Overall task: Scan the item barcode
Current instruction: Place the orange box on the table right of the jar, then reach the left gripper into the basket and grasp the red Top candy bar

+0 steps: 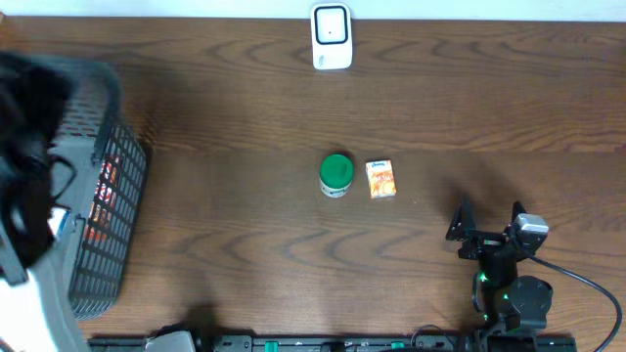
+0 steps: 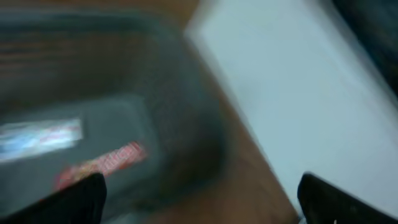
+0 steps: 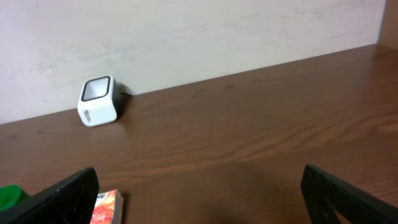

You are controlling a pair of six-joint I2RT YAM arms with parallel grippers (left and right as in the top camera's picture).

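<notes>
The red-printed packet rests clear of the white box, so I'll carry on lowering my left gripper into the basket until its fingers straddle the packet's middle (image 2: 102, 165), then close.
The white barcode scanner (image 1: 332, 37) stands at the table's far edge, and also shows in the right wrist view as the scanner (image 3: 98, 101) against the wall. A small orange box (image 1: 380, 180) and a green-lidded jar (image 1: 335, 174) sit side by side mid-table. My right gripper (image 1: 487, 217) is open near the front right, empty, with the orange box (image 3: 107, 208) well off to its left. My left gripper (image 2: 199, 202) is open and empty above the basket (image 2: 180, 93); its view is blurred. A red-printed packet (image 2: 102, 163) lies inside the basket.
The grey plastic basket (image 1: 108, 196) stands at the left edge with packets inside. My left arm (image 1: 24, 127) hangs blurred over it. A cable (image 1: 577, 279) trails from the right arm's wrist. A pale wall runs behind the table.
</notes>
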